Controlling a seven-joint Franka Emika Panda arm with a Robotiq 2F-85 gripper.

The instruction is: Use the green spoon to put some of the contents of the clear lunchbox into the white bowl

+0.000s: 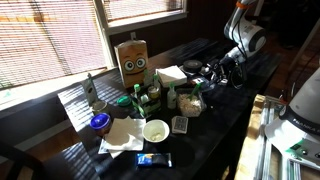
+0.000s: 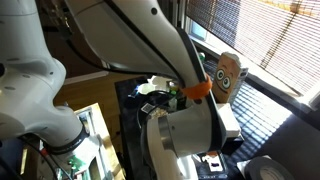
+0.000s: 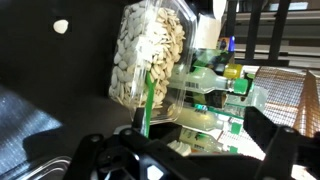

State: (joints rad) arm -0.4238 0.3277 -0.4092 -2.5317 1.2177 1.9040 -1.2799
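The green spoon's handle (image 3: pixel 150 92) sticks out of the clear lunchbox toward my open fingers. My gripper should keep moving in until the fingers are on both sides of the handle (image 3: pixel 147 122), and then close.
In the wrist view the clear lunchbox (image 3: pixel 150 45) holds pale tan seed-like contents. The thin green spoon handle (image 3: pixel 146 100) runs from the box down to my left finger. My gripper (image 3: pixel 200 135) is open, its dark fingers wide apart, and the spoon lies beside the left one, not clamped. In an exterior view my gripper (image 1: pixel 215 72) hovers just behind the clear lunchbox (image 1: pixel 190 100). The white bowl (image 1: pixel 155 130) stands nearer the table's front, beside a paper napkin. The green spoon shows in one exterior view, sticking up out of the lunchbox, but is hidden behind my arm in the other.
Bottles with green caps (image 3: pixel 225 85) crowd beside the lunchbox. A brown paper bag with a face (image 1: pixel 133 62) stands behind, and shows in the other exterior view (image 2: pixel 232 75). A blue round object (image 1: pixel 100 122), a dark square container (image 1: pixel 180 125) and a blue packet (image 1: pixel 153 159) lie near the bowl.
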